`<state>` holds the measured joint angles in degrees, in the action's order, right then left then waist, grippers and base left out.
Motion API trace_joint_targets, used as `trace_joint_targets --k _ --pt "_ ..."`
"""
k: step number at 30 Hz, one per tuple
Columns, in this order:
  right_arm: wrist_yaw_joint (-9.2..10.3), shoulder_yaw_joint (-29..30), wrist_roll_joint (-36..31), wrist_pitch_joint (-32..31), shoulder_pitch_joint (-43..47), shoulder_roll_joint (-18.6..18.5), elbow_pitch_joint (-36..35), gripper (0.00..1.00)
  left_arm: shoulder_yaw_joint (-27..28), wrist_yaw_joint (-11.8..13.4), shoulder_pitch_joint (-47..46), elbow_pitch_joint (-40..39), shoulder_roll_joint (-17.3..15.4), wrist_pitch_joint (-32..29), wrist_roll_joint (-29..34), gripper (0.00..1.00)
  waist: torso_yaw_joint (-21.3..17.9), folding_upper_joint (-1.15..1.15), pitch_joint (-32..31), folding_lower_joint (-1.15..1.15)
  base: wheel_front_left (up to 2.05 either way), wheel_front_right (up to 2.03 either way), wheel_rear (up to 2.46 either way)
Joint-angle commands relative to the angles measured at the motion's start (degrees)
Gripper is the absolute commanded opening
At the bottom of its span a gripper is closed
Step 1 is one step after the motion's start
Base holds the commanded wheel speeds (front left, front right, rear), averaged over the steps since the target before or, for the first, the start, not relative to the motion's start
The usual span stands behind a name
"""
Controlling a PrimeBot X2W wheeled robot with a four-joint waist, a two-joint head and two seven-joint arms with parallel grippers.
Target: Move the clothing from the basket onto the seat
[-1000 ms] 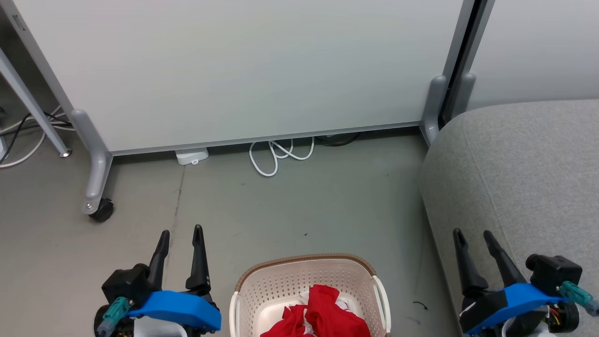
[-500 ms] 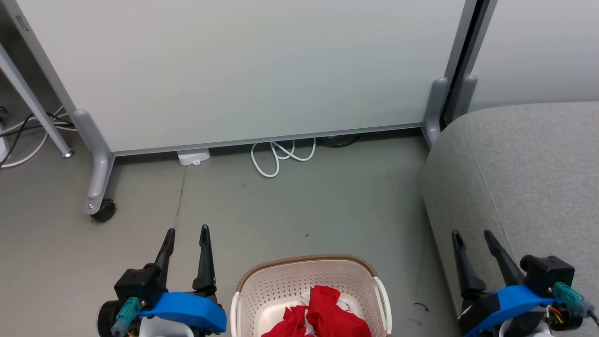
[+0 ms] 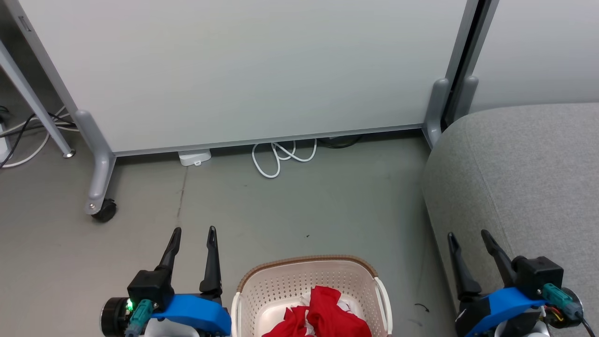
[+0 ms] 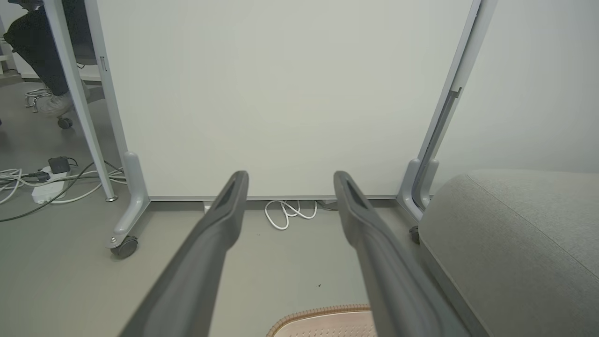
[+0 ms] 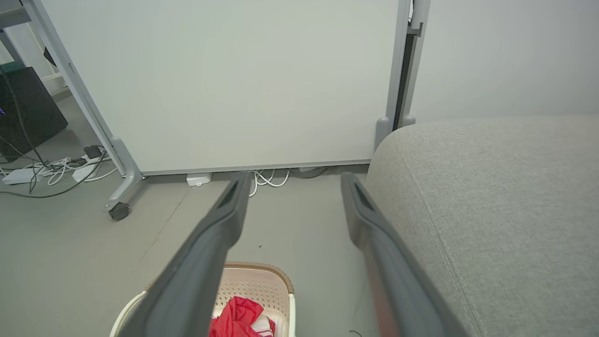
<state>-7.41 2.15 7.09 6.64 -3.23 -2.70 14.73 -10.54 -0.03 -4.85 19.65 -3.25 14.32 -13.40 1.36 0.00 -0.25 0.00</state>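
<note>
Another red piece should stay behind in the basket when I lift the clothing (image 3: pixel 335 313), because white shows (image 3: pixel 308 323) between the separate red folds.
Red clothing (image 3: pixel 323 316) with some white in it lies bunched in the cream basket (image 3: pixel 276 281), which stands on the floor at the bottom centre of the head view. The grey seat (image 3: pixel 529 173) fills the right side. My left gripper (image 3: pixel 194 233) hovers open just left of the basket, fingers pointing away, nothing between them. My right gripper (image 3: pixel 469 237) is open over the seat's left edge, right of the basket. The right wrist view shows the clothing (image 5: pixel 238 316), the basket (image 5: pixel 255 278) and the seat (image 5: pixel 496 196); the left wrist view catches the basket's brown rim (image 4: pixel 318 312).
A wheeled white partition (image 3: pixel 243 70) stands across the back, its castor foot (image 3: pixel 100 208) at the left. A looped white cable (image 3: pixel 281 157) and a small white box (image 3: pixel 194 157) lie under it. More cables (image 4: pixel 42 180) lie on the floor far left. A second panel (image 3: pixel 543 51) stands behind the seat.
Both grippers have shifted slightly: the left one moved right toward the basket, the right one edged left and down. The clothing and basket have stayed put.
</note>
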Motion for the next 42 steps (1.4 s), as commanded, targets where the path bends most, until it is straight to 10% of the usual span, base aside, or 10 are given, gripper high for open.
trace_joint_targets --k 1,23,42 --pt "-0.14 -0.11 -0.97 0.48 -0.35 -0.31 -0.02 1.0 -0.29 0.04 -0.76 0.17 -0.03 0.57 0.88 1.0 -0.05 0.0 0.05 0.0 0.0 0.0 0.0" --pt "-0.14 -0.59 -1.25 1.08 -1.04 -0.31 0.45 1.0 0.04 0.1 -0.82 0.74 0.2 0.97 0.53 1.0 -0.67 0.0 1.09 0.0 0.0 0.0 0.0" --pt "-0.13 -3.87 0.03 2.01 -6.95 -0.25 -3.45 1.0 -3.55 -2.86 -11.62 16.59 0.28 -4.58 -4.5 1.0 -14.08 0.0 19.48 0.0 0.0 0.0 0.0"
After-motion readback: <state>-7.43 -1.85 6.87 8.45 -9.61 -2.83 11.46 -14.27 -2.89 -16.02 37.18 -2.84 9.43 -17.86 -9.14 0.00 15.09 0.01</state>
